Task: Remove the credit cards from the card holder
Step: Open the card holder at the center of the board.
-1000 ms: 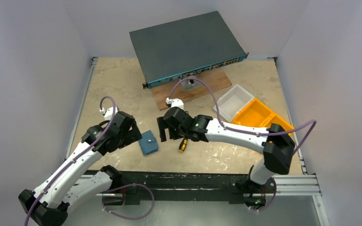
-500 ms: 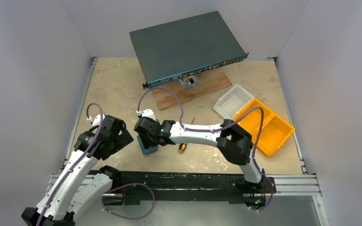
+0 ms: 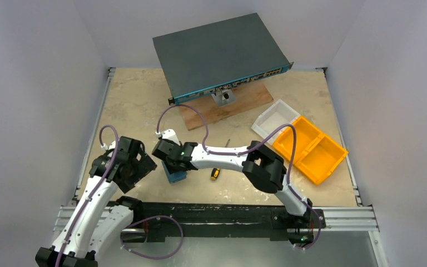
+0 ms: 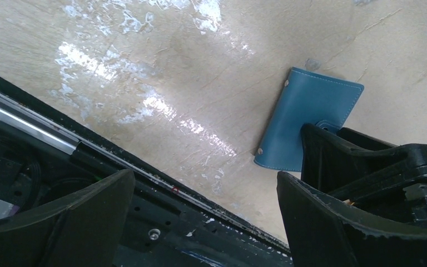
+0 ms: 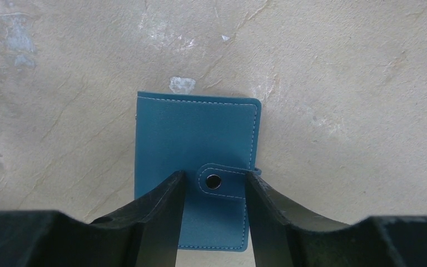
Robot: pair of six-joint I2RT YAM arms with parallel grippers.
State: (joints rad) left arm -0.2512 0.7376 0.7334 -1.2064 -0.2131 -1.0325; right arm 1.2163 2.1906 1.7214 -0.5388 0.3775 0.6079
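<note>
The card holder lies loose with its snap tab (image 5: 214,181) shut, so my left gripper should press down its riveted side (image 4: 278,119) before my right gripper opens the tab.
The card holder (image 3: 176,174) lies closed and flat on the table, teal-blue with a snap strap. It also shows in the left wrist view (image 4: 306,117) and the right wrist view (image 5: 194,133). My right gripper (image 3: 172,165) is right over it, narrowly open, with one finger on each side of the snap tab (image 5: 216,181). I cannot tell if the fingers touch the cover. My left gripper (image 3: 146,167) is wide open and empty (image 4: 204,178), just left of the holder near the table's front edge. No cards are visible.
A yellow-handled screwdriver (image 3: 215,173) lies right of the holder. A large dark network switch (image 3: 219,53) rests on a wooden board (image 3: 231,107) at the back. A white bin (image 3: 275,119) and an orange bin (image 3: 311,149) stand at the right. The black front rail (image 3: 228,214) runs along the near edge.
My right gripper has swung left from above the screwdriver to over the card holder. My left gripper has drawn back a little to the left and toward the near edge.
</note>
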